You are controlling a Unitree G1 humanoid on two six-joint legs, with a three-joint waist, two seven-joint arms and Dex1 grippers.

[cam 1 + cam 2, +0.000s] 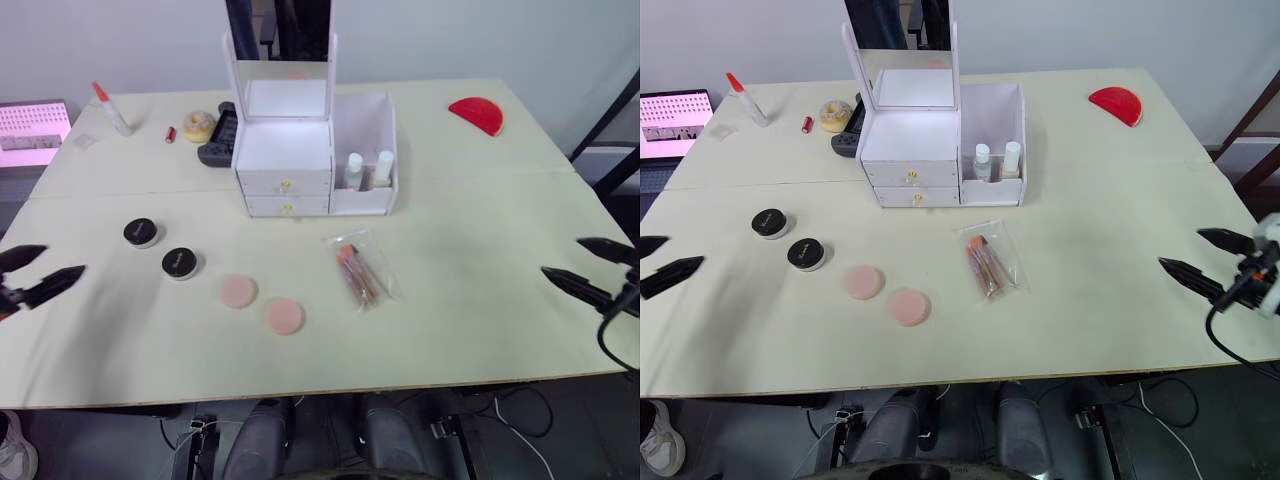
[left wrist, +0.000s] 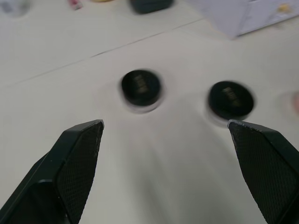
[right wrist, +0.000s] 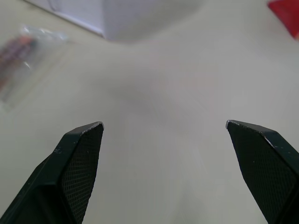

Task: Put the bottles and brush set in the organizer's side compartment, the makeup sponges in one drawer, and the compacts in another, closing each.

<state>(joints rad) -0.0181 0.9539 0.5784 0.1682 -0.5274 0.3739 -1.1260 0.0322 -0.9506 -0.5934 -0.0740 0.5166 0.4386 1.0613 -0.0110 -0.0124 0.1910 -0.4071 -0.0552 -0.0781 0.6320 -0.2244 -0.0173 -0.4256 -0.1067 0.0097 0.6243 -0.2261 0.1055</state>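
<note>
The organizer's side compartment has open space (image 1: 363, 126) behind the two bottles, so the brush set (image 1: 362, 274) will settle wholly inside behind them when I lower it.
The white organizer (image 1: 287, 160) stands at the table's middle back, mirror upright, both gold-knobbed drawers closed. Two bottles (image 1: 368, 170) stand in its side compartment (image 1: 365, 115). In front of it lies the brush set (image 1: 361, 270) in a clear bag. Two pink makeup sponges (image 1: 238, 291) (image 1: 284, 316) lie left of the bag. Left of those sit two black-lidded compacts (image 1: 141, 232) (image 1: 180, 263), which also appear in the left wrist view (image 2: 141, 88) (image 2: 231, 99). My left gripper (image 1: 40, 270) is open at the left edge, short of the compacts. My right gripper (image 1: 590, 268) is open at the right edge.
At the back left lie a red-capped tube (image 1: 112, 110), a small red item (image 1: 170, 133), a yellowish ring roll (image 1: 199, 125) and a black gadget (image 1: 220, 135). A red half-round piece (image 1: 477, 114) sits back right. A pink-lit screen (image 1: 32, 132) stands off the table's left corner.
</note>
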